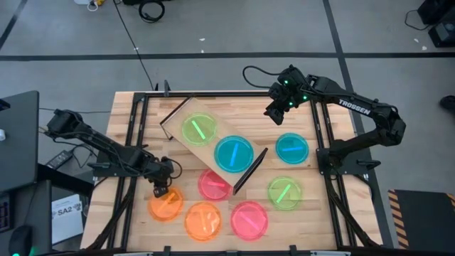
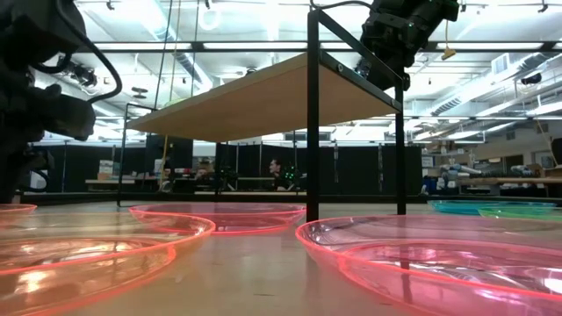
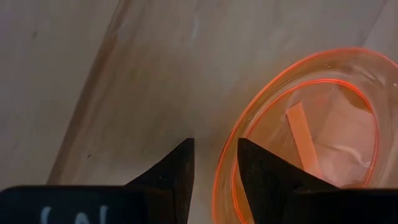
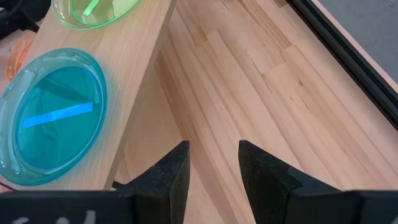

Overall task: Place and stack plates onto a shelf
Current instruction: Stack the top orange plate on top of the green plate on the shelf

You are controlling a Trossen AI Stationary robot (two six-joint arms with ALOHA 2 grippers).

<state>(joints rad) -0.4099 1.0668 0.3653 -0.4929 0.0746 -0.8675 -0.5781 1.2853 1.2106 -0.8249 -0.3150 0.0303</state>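
Observation:
The robot's left gripper straddles just the orange plate's rim (image 1: 166, 207) at its edge (image 1: 161, 195), so the orange plate will tilt and hang at a slant when the robot lifts it.
The shelf (image 1: 213, 139) lies slantwise on the table and carries a green plate (image 1: 199, 130) and a cyan plate (image 1: 234, 153), both also in the right wrist view: cyan plate (image 4: 53, 115), green plate (image 4: 93, 12). Flat on the table lie two orange plates (image 1: 166, 205) (image 1: 202, 220), two pink plates (image 1: 213, 185) (image 1: 249, 219), one cyan plate (image 1: 291, 148) and one green plate (image 1: 284, 192). My left gripper (image 1: 161, 188) (image 3: 214, 146) is open, pointing down over the left orange plate (image 3: 311, 124), one finger inside its rim (image 3: 219, 180) and one outside. My right gripper (image 1: 278, 112) (image 4: 213, 149) is open over bare table beyond the shelf's right end.
The slatted tabletop (image 1: 142, 128) has a black frame rail (image 1: 323, 135) along its right side. Bare wood lies to the left of the shelf and near the far right corner. In the low view the shelf's open black end frame (image 2: 313, 114) stands upright between the pink plates (image 2: 219, 218).

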